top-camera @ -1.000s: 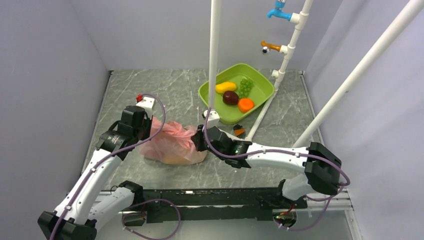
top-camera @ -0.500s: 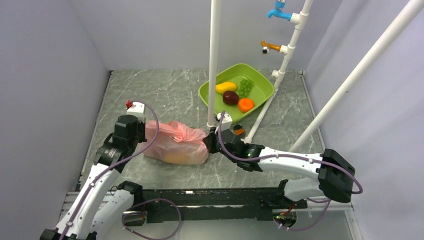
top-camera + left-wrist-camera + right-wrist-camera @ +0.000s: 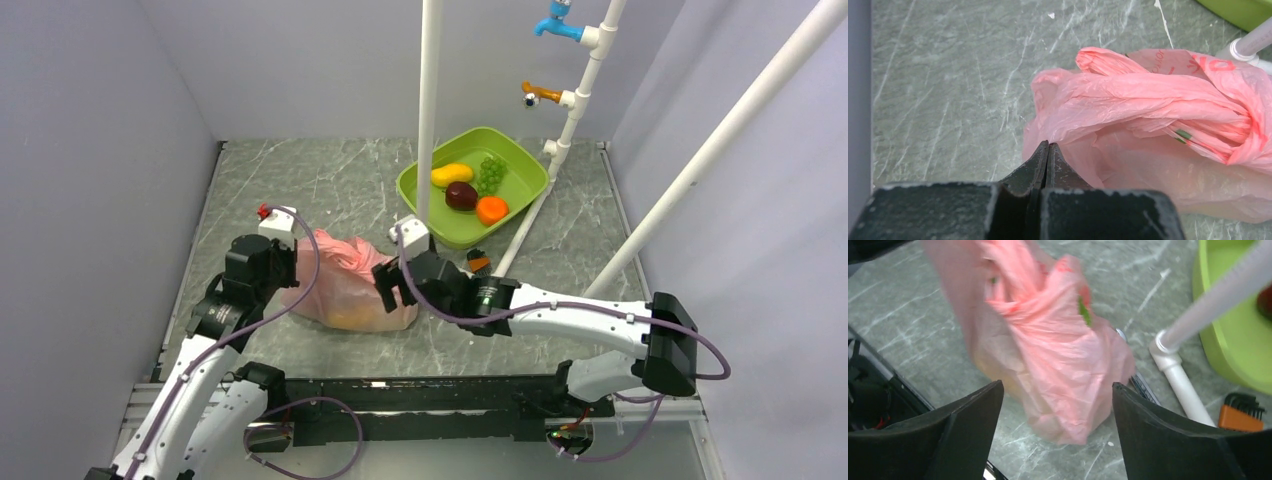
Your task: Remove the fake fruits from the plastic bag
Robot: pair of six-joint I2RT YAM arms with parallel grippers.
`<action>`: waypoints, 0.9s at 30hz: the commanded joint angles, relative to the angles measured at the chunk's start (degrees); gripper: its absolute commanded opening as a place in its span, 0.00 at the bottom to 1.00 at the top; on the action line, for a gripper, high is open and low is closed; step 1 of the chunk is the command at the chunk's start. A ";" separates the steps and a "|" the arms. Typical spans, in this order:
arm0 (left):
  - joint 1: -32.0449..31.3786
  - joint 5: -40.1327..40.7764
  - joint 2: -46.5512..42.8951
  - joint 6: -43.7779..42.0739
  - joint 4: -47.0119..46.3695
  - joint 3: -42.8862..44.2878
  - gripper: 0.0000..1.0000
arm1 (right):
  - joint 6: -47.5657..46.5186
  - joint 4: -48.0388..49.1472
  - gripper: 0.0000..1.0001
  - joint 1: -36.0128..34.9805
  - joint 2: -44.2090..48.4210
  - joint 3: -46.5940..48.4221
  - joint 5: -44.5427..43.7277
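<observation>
I expect the pink plastic bag (image 3: 352, 290) to spread open above its fruits when I pull it, because loose folds (image 3: 345, 252) are bunched up over the yellowish shade.
The pink plastic bag (image 3: 345, 285) lies crumpled on the marble table between my two arms, its handles bunched on top (image 3: 1158, 100). The fake fruits stay hidden inside it; only a yellowish shade (image 3: 350, 318) shows through the film. My left gripper (image 3: 287, 268) is at the bag's left end, its jaws pressed together on the film's edge (image 3: 1047, 145). Over the bag's right end my right gripper (image 3: 385, 283) hangs open, its fingers spread wide either side of the bag (image 3: 1057, 387) without touching it.
A green tub (image 3: 530, 170) at the back right holds a yellow mango, green grapes, a maroon fruit and an orange fruit. A white upright pole (image 3: 428, 120) stands just behind the bag, its foot beside the right gripper. An orange hex-key holder (image 3: 479, 263) lies by a slanted pipe.
The right gripper opened, let go of the bag's right end and moved left over it. The bag, stretched between both grippers before, has slackened. The left gripper stays shut.
</observation>
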State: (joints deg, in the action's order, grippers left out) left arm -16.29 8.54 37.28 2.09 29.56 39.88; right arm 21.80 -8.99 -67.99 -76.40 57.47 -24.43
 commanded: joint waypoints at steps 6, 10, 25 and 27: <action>0.35 -1.67 1.09 -0.86 -1.79 1.67 0.00 | -24.83 1.11 0.84 -8.53 -12.65 13.16 -7.88; 0.30 -0.51 0.16 -0.67 -1.66 1.48 0.00 | -28.92 4.13 0.83 -8.78 -18.58 16.40 -14.28; 0.30 1.50 -0.49 -0.20 -1.66 1.61 0.00 | -31.98 26.14 0.28 -8.72 -23.81 12.33 -22.71; 0.32 2.66 -0.96 -0.05 -1.72 1.45 0.00 | -30.22 25.49 0.12 -8.75 -22.90 11.53 -23.42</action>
State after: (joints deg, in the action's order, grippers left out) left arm -15.75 9.56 37.32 2.70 29.56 39.88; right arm -8.64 11.62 -76.82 -100.95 70.30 -45.25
